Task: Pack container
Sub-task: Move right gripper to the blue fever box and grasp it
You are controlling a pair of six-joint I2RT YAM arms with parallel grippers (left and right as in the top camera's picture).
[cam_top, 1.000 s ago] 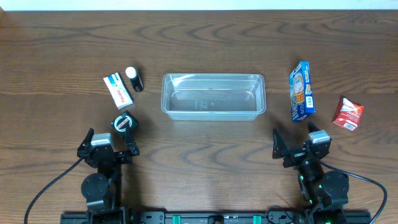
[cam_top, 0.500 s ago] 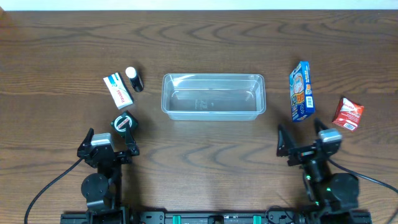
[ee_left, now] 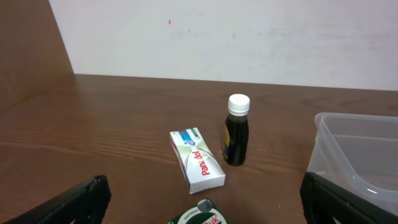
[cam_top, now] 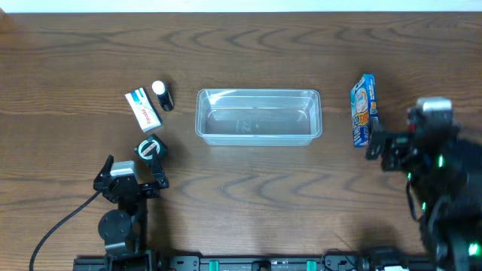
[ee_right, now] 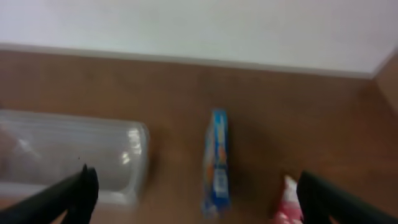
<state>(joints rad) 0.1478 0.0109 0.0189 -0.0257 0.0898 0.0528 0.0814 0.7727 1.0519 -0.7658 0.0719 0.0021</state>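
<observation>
My right gripper keeps going down to the blue box (cam_top: 363, 111) and closes there. The box is clear of the container, and its narrow width is lined up between my open fingers.
The clear plastic container (cam_top: 260, 117) stands empty at the table's middle; it also shows in the left wrist view (ee_left: 360, 149) and the right wrist view (ee_right: 68, 155). My left gripper (cam_top: 132, 170) is open and empty near the front edge, just in front of a round green tin (cam_top: 148, 147). My right gripper (cam_top: 392, 150) is open and empty, raised beside an upright blue box (cam_top: 363, 109). In the blurred right wrist view its open fingers (ee_right: 211, 196) frame the blue box (ee_right: 217, 155) and a red box (ee_right: 287, 202). The right arm hides the red box in the overhead view.
A white Panadol box (cam_top: 142, 109) and a dark bottle with a white cap (cam_top: 162, 95) stand left of the container. The left wrist view shows the box (ee_left: 198, 160), the bottle (ee_left: 236, 132) and the tin (ee_left: 199, 216). A pale wall lies beyond the far edge.
My right arm has risen and swung to the right and away from the front edge, now beside the blue box and covering the red box. The left arm has not moved.
</observation>
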